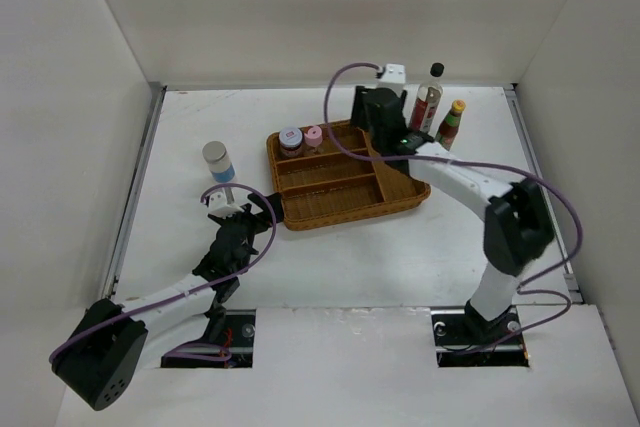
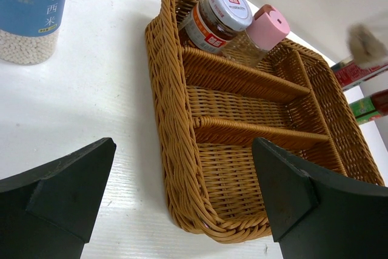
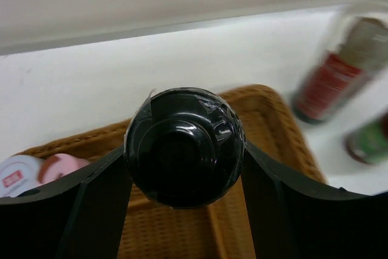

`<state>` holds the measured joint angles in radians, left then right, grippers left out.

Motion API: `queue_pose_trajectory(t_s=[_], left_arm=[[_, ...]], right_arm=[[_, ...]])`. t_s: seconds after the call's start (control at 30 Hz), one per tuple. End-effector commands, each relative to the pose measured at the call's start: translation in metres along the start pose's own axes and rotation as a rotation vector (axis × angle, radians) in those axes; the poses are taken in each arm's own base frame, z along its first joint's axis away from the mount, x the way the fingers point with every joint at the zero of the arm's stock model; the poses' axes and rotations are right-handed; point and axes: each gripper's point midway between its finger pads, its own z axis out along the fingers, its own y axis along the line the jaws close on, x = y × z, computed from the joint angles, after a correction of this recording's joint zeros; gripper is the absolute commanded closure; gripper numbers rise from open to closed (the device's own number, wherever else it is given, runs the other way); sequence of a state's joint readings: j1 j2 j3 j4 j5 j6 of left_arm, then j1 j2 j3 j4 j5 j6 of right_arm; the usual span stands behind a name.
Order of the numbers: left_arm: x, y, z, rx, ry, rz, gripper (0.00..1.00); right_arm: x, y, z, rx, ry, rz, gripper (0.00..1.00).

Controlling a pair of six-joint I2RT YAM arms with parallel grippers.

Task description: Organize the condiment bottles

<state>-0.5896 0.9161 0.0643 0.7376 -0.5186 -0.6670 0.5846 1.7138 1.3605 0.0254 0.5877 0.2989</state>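
The space (image 1: 342, 136) next to the pink-topped shaker is free, so my right gripper should keep bringing the upright black-topped shaker (image 3: 183, 148) there until it is standing in the tray.
My right gripper (image 1: 375, 119) is shut on the black-topped shaker (image 3: 183, 147) and holds it over the back right part of the brown wicker tray (image 1: 345, 202). The purple-white-topped shaker (image 1: 291, 139) and the pink-topped shaker (image 1: 313, 135) stand in the tray's back left compartment; both also show in the left wrist view (image 2: 219, 17) (image 2: 265, 30). The grey-lidded blue-labelled jar (image 1: 217, 162) stands on the table left of the tray. The tall dark red bottle (image 1: 428, 97) and the yellow-capped sauce (image 1: 451, 124) stand to the right of the tray, by its back right corner. My left gripper (image 1: 255, 212) is open and empty at the tray's near left corner.
The tray's two long middle compartments (image 2: 242, 110) hold nothing. White walls close the table in at the back and both sides. A cable (image 1: 345, 97) loops over the tray from the right wrist.
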Motion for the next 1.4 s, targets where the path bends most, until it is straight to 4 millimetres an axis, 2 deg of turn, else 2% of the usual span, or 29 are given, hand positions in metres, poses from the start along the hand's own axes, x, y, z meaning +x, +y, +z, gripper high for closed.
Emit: queue_pose_trajectory(t_s=[0.0,0.07,0.2,0.53,0.6,0.7,0.77,0.83,1.0,1.13,1.23,1.3,1.37], left_arm=[[-0.014,-0.014,0.002,0.044,-0.046,-0.047,0.0],[-0.014,-0.014,0.002,0.045,-0.043,-0.046,0.0],[-0.013,-0.014,0.002,0.048,-0.04,-0.047,0.0],[-0.013,-0.015,0.002,0.047,-0.038,-0.049,0.0],[-0.013,-0.015,0.002,0.047,-0.038,-0.049,0.0],[-0.013,-0.015,0.002,0.047,-0.038,-0.049,0.0],[-0.013,-0.015,0.002,0.047,-0.038,-0.049,0.0],[-0.013,-0.015,0.002,0.047,-0.038,-0.049,0.0],[-0.013,-0.015,0.002,0.048,-0.04,-0.05,0.0],[-0.014,-0.015,0.002,0.048,-0.043,-0.052,0.0],[-0.014,-0.015,0.002,0.047,-0.041,-0.051,0.0],[-0.013,-0.015,0.002,0.048,-0.04,-0.05,0.0],[-0.013,-0.015,0.002,0.049,-0.039,-0.05,0.0]], right_arm=[[-0.02,0.059,0.014,-0.103,-0.055,-0.031,0.44],[-0.012,0.08,0.025,-0.124,-0.046,-0.056,0.44],[0.011,0.099,0.039,-0.146,-0.008,-0.065,0.44],[0.079,0.101,0.056,-0.128,0.1,-0.07,0.42],[0.09,0.1,0.058,-0.121,0.118,-0.076,0.38],[0.099,0.095,0.059,-0.102,0.14,-0.069,0.26],[0.096,0.094,0.056,-0.1,0.14,-0.053,0.21],[0.085,0.092,0.05,-0.099,0.124,-0.035,0.17],[0.043,0.081,0.026,-0.104,0.07,0.007,0.13],[0.014,0.063,0.001,-0.11,0.033,0.038,0.11],[-0.005,0.03,-0.018,-0.085,0.001,0.062,0.11],[-0.014,-0.007,-0.025,-0.031,-0.018,0.078,0.11],[-0.021,-0.052,-0.029,0.054,-0.04,0.098,0.11]])
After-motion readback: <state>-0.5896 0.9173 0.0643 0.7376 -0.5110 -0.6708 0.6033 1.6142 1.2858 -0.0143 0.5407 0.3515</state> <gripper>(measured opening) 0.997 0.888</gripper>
